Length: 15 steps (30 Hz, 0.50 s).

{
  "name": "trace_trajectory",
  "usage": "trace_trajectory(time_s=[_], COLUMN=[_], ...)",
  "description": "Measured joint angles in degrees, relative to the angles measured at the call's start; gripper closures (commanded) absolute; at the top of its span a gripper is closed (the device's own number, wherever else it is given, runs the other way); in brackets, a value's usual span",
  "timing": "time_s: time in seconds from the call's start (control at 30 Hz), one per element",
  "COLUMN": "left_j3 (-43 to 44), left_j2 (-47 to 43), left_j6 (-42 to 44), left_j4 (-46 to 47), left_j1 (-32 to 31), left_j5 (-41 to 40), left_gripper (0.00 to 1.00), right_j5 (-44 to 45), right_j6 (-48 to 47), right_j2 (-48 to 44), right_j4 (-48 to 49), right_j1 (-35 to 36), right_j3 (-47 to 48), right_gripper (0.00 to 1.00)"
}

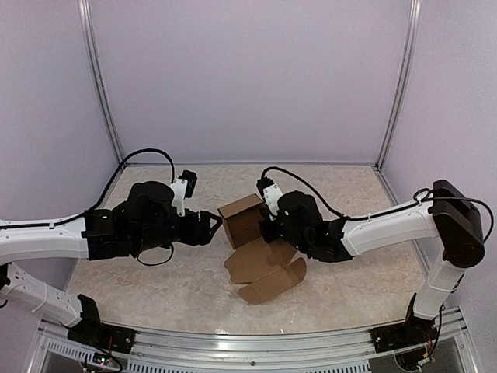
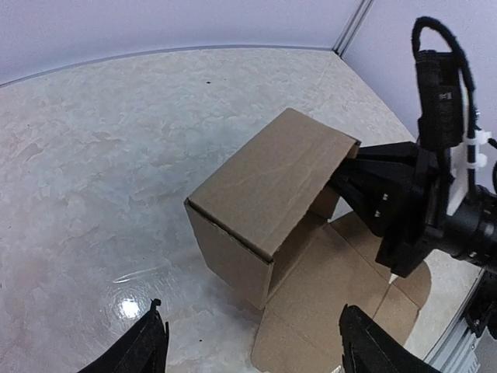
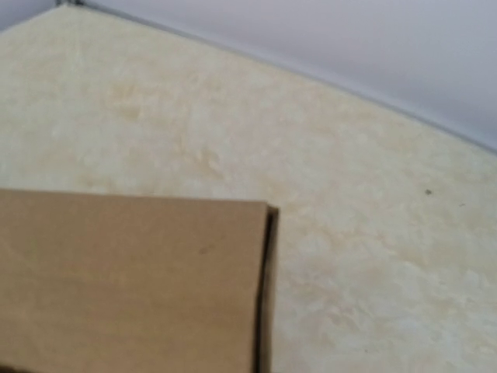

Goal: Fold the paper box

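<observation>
My left gripper should close its fingers and press the box's top [image 2: 264, 186] steady, because the box's top slants with only my right gripper at its open end [image 2: 301, 231].
The paper box [image 1: 242, 217] stands partly folded at mid-table as a brown upright sleeve [image 2: 268, 198]. Its unfolded panels and rounded flaps [image 1: 265, 273] lie flat on the near side. My left gripper [image 1: 215, 226] hovers just left of the box, open, with nothing between its fingers; in the left wrist view the gripper [image 2: 250, 311] has a black fingertip at each bottom corner. My right gripper [image 1: 269, 225] is at the box's right end, shut on the cardboard edge there [image 2: 351, 159]. The right wrist view shows only the box's top panel [image 3: 132, 280] up close; its fingers are hidden.
The marbled tabletop [image 1: 155, 280] is bounded by pale walls, with metal corner posts [image 1: 101, 85] at the back. A rail [image 1: 248, 346] runs along the near edge by the arm bases. Cables loop over both wrists.
</observation>
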Motion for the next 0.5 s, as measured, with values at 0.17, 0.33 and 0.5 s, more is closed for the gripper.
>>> trace_trajectory(time_s=[0.17,0.33,0.5], left_j3=[-1.75,-1.81,-1.84], left_j2=[-6.58,-7.1,-3.82], left_j6=[2.51,4.46,6.19], left_j4=[0.83,3.02,6.03], left_j1=[2.47,6.43,8.5], left_j5=[4.24,9.31,14.4], left_gripper=[0.3,0.39,0.71], right_j5=[-9.68,-19.5,-25.55], right_j6=[-5.95,-8.96,-10.25], right_j2=[2.75,7.19,10.78], right_j4=[11.61,21.38,30.51], right_j1=[-1.81,-2.29,-2.58], right_j3=[-5.7,-7.39,-9.2], right_gripper=[1.0,1.0,1.0])
